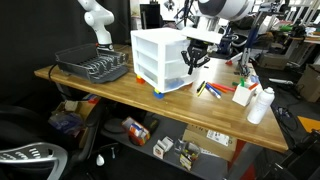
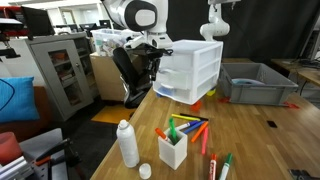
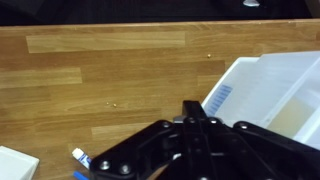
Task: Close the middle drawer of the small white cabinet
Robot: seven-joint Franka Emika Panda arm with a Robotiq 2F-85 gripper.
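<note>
My gripper is pointing straight down near the middle drawer's front (image 2: pixel 175 77), so next I move back from the cabinet and tilt my fingers toward the drawer (image 2: pixel 180 78) before I push.
The small white cabinet (image 1: pixel 150 55) stands on the wooden table and shows in both exterior views (image 2: pixel 200 62). Its stacked translucent drawers face my gripper. The bottom drawer sticks out a little from the stack. In the wrist view an open translucent white tray (image 3: pixel 275 90) with a blue-striped label lies at the right, just beyond my fingertips. My gripper (image 1: pixel 195 60) hangs in front of the drawer fronts at about middle-drawer height (image 2: pixel 152 66). Its black fingers (image 3: pixel 195 108) meet at a point and hold nothing. I cannot tell whether they touch the drawer.
A dark wire dish rack (image 1: pixel 92 68) stands behind the cabinet; a grey bin stands to the right of the cabinet in the second exterior view (image 2: pixel 255 82). Coloured markers (image 2: pixel 190 128), a white cup with markers (image 2: pixel 173 150) and a white bottle (image 2: pixel 127 143) lie near the table's end.
</note>
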